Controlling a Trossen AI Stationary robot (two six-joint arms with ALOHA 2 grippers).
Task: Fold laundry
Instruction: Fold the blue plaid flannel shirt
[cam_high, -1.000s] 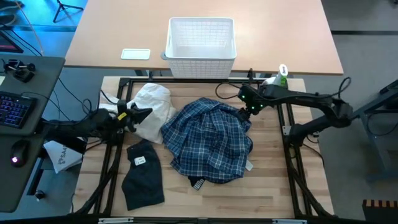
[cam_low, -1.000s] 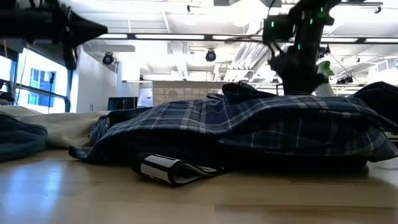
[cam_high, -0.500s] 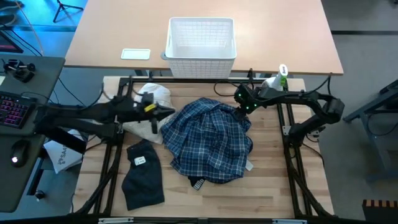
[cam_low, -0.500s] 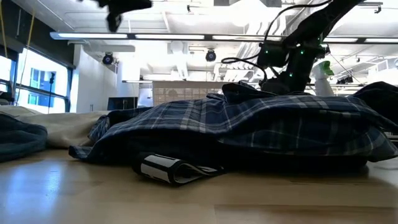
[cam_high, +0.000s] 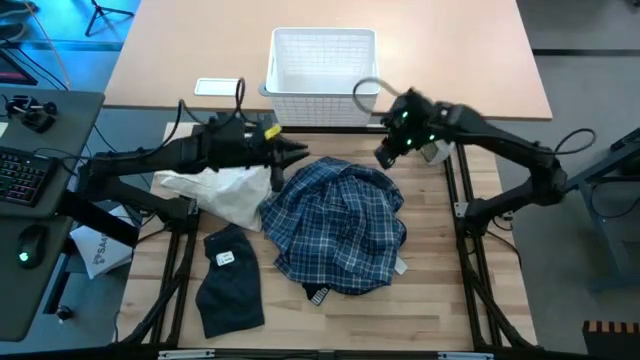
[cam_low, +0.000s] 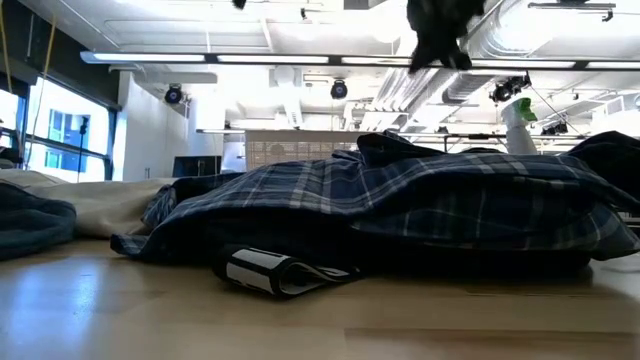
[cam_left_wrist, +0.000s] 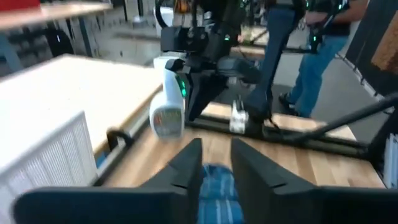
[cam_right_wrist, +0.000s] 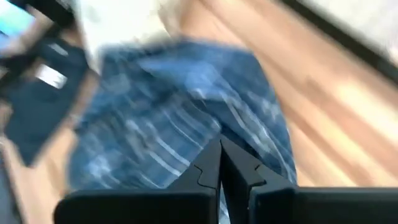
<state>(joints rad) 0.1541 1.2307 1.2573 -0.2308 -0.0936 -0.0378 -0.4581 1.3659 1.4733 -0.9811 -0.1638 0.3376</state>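
The plaid shirt is crumpled on top of a dark garment with a striped band (cam_low: 285, 271), so next my left gripper grabs the shirt's far edge (cam_high: 362, 173) and lifts it away before folding.
The blue-and-white plaid shirt (cam_high: 335, 225) lies crumpled on the middle of the wooden table (cam_high: 440, 300). A cream garment (cam_high: 225, 192) lies at its left, and a small dark piece (cam_high: 230, 282) lies near the front left. My left gripper (cam_high: 303, 152) hovers above the shirt's far left corner, its fingers (cam_left_wrist: 186, 165) a little apart with nothing between them. My right gripper (cam_high: 383, 158) hangs high over the shirt's far right edge, shut and empty (cam_right_wrist: 219, 144). In the low view it shows at the top (cam_low: 438, 45), clear of the cloth.
A white lattice basket (cam_high: 322, 62) stands on the desk beyond the table's far edge. A spray bottle (cam_low: 517, 125) stands at the far right corner. A black frame (cam_high: 465, 230) rims the table. A person's legs (cam_left_wrist: 317, 56) show in the room behind.
My left gripper has risen from beside the cream garment and swung toward the table's right and far side, ending over the plaid shirt's far left corner. My right gripper first dipped to the shirt's far edge, then rose well clear of it. The shirt has kept its shape.
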